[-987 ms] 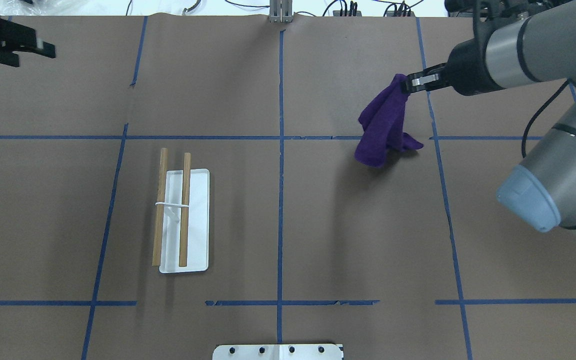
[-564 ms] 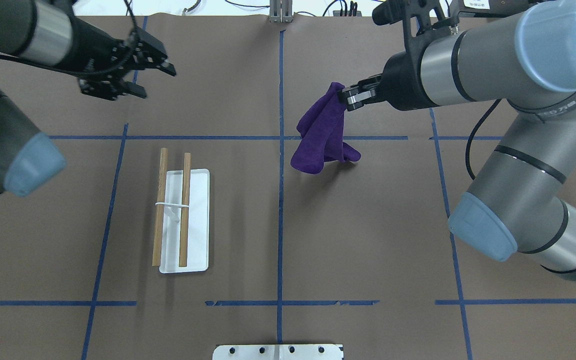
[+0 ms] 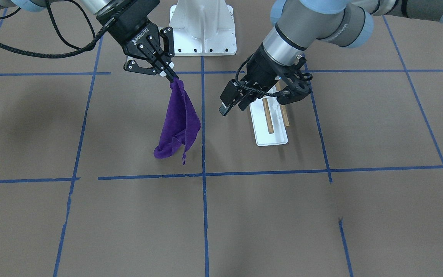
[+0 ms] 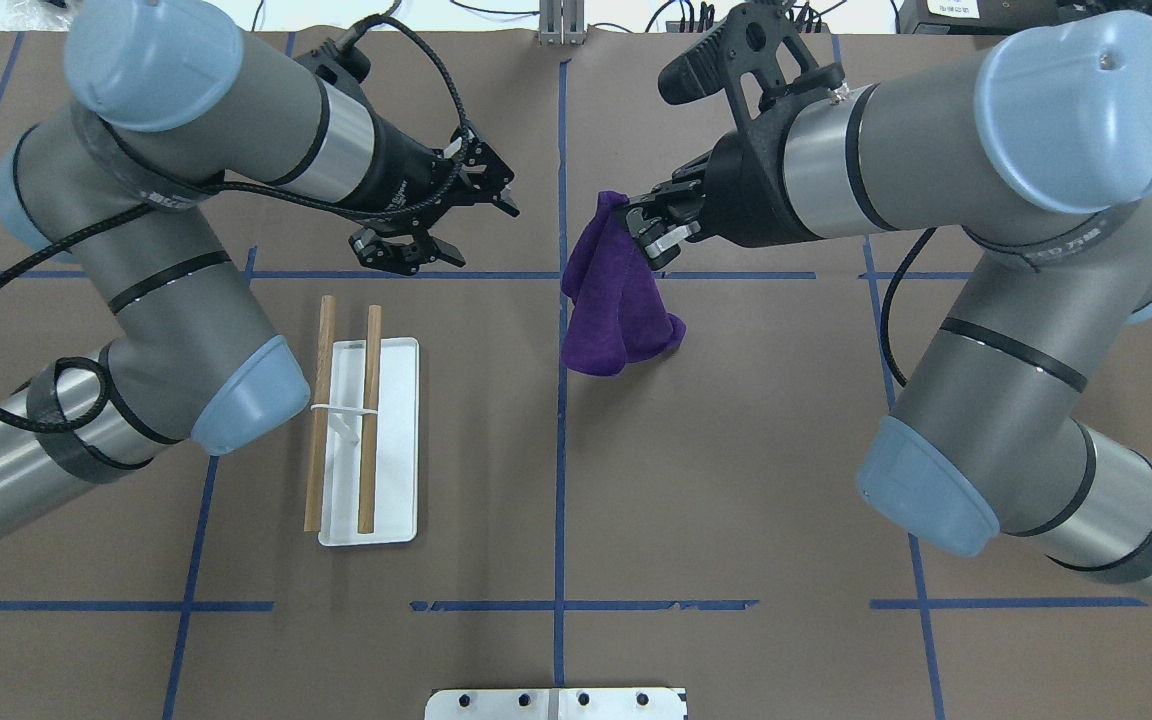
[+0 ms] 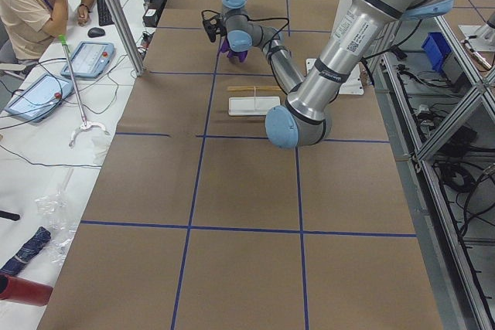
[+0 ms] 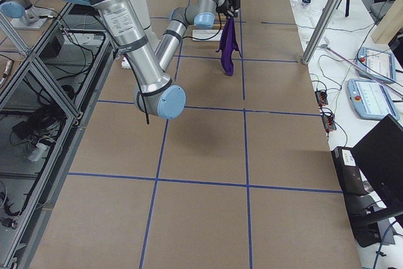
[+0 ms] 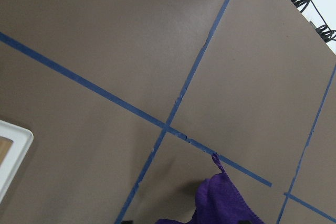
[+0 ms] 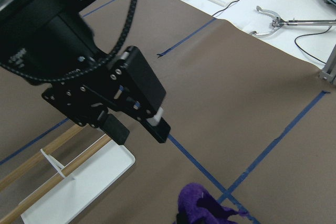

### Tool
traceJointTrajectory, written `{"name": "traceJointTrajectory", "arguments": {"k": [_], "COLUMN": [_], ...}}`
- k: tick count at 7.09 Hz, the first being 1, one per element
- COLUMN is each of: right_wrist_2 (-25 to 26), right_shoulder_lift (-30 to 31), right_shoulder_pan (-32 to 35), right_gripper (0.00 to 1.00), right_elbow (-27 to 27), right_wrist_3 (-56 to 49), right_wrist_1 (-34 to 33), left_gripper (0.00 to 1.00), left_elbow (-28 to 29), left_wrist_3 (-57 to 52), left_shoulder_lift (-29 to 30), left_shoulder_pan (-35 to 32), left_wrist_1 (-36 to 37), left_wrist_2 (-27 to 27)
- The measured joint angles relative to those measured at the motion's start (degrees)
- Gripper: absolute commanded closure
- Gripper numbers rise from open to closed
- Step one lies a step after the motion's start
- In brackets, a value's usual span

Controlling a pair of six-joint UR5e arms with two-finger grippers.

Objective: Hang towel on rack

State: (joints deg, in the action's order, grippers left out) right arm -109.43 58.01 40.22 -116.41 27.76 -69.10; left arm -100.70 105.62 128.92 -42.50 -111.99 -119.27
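The purple towel (image 3: 178,120) is hanging limp and is longer than the gap (image 3: 276,116) between the dowels. It will lie draped over both dowels when I pull it over.
My right gripper (image 4: 641,222) is shut on the top corner of a purple towel (image 4: 616,310) and holds it up near the table's centre line. The towel hangs down bunched, and I cannot tell if its lower end touches the table. In the front view the right gripper (image 3: 171,79) pinches the towel (image 3: 179,123) from above. My left gripper (image 4: 476,230) is open and empty, just left of the towel and beyond the rack's far end. The rack (image 4: 368,420) is two wooden dowels joined by a white band on a white tray (image 4: 396,450). The rack has nothing on it.
A white bolted pedestal (image 4: 556,703) stands at the table's near edge in the middle. Blue tape lines cross the brown table cover. A metal post (image 4: 561,20) stands at the far edge. An operator (image 5: 39,5) sits beyond the table's far edge, toward the right.
My right gripper has carried the towel leftward from the right half to the centre line. My left arm has swung in from the far left, its gripper now close to the towel.
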Motion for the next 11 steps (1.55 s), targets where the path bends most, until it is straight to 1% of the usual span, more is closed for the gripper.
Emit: {"name": "traceJointTrajectory", "arguments": {"k": [2, 4, 5, 6, 8, 9, 10, 11], "right_wrist_2": [0.08, 0.16, 0.7, 1.78, 2.99, 3.09, 3.1, 3.09], "right_shoulder_lift": [-0.35, -0.42, -0.46, -0.53, -0.49, -0.47, -0.45, -0.42], "right_shoulder_pan": [-0.86, -1.38, -1.92, -2.76, -3.93, -4.08, -4.08, -4.13], "right_gripper": [1.0, 1.0, 1.0, 1.0, 1.0, 1.0, 1.0, 1.0], "right_elbow": [0.03, 0.0, -0.12, -0.29, -1.02, -1.37, -1.77, -2.01], "right_wrist_3": [-5.05, -5.98, -6.06, -6.1, -6.12, -6.1, -6.1, -6.09], "right_wrist_1": [-0.04, 0.01, 0.02, 0.02, -0.02, 0.0, 0.01, 0.02], "left_gripper": [0.27, 0.28, 0.29, 0.31, 0.41, 0.6, 1.0, 1.0], "left_elbow": [0.99, 1.42, 1.84, 2.13, 2.26, 2.22, 2.17, 2.05], "left_wrist_3": [1.13, 1.28, 1.32, 1.32, 1.27, 1.26, 1.28, 1.64], "left_shoulder_lift": [2.1, 3.63, 4.07, 4.21, 4.22, 4.18, 4.13, 3.97], "left_shoulder_pan": [1.81, 2.59, 2.95, 3.3, 3.63, 3.98, 4.36, 4.6], "left_wrist_1": [0.0, -0.06, -0.06, -0.07, -0.11, -0.09, -0.1, -0.28], "left_wrist_2": [0.06, -0.04, -0.05, -0.02, 0.0, 0.02, 0.06, 0.1]}}
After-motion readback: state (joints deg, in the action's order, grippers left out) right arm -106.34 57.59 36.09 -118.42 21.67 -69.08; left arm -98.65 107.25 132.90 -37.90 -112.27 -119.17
